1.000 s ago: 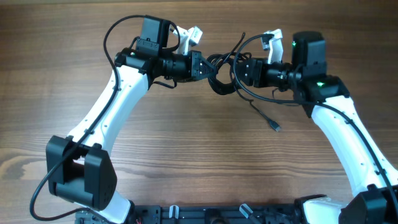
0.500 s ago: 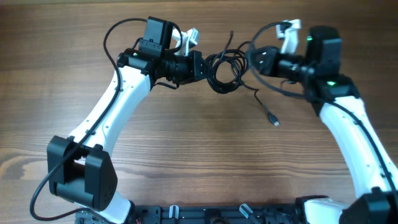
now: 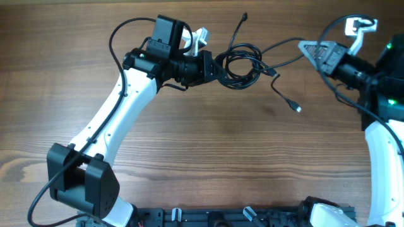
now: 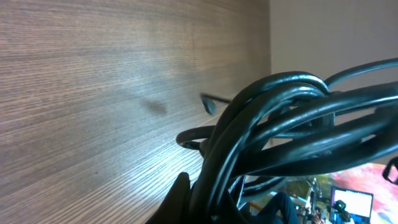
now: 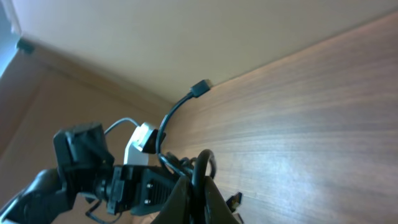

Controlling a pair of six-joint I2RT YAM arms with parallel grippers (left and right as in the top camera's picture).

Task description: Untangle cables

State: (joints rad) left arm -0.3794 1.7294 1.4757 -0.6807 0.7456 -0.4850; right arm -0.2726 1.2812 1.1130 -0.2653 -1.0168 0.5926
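My right gripper's piece of cable (image 3: 281, 45) runs tight into the knotted bundle. My right gripper should move back toward the bundle's loops (image 3: 255, 62) and loosen the strand of cable before it pulls further.
The cables (image 3: 241, 63) form a knotted black bundle of loops above the table's middle. My left gripper (image 3: 213, 67) is shut on the bundle's left side; in the left wrist view the thick loops (image 4: 280, 124) rise from between its fingers (image 4: 180, 196). My right gripper (image 3: 307, 49) is far to the right, shut on one strand (image 3: 284, 45) that runs taut back to the bundle. The right wrist view shows that strand (image 5: 200, 168) pinched between its dark jaws. Loose plug ends (image 3: 297, 108) (image 3: 244, 17) trail from the bundle.
The wooden table (image 3: 189, 145) lies under everything. In the right wrist view the left arm (image 5: 106, 177) faces me, with one plug end (image 5: 200, 88) lying toward the far table edge and another (image 5: 235, 200) near my jaws.
My right gripper closed on a strand and pulled right and up, away from the bundle, drawing that cable out. The bundle and left gripper shifted slightly right.
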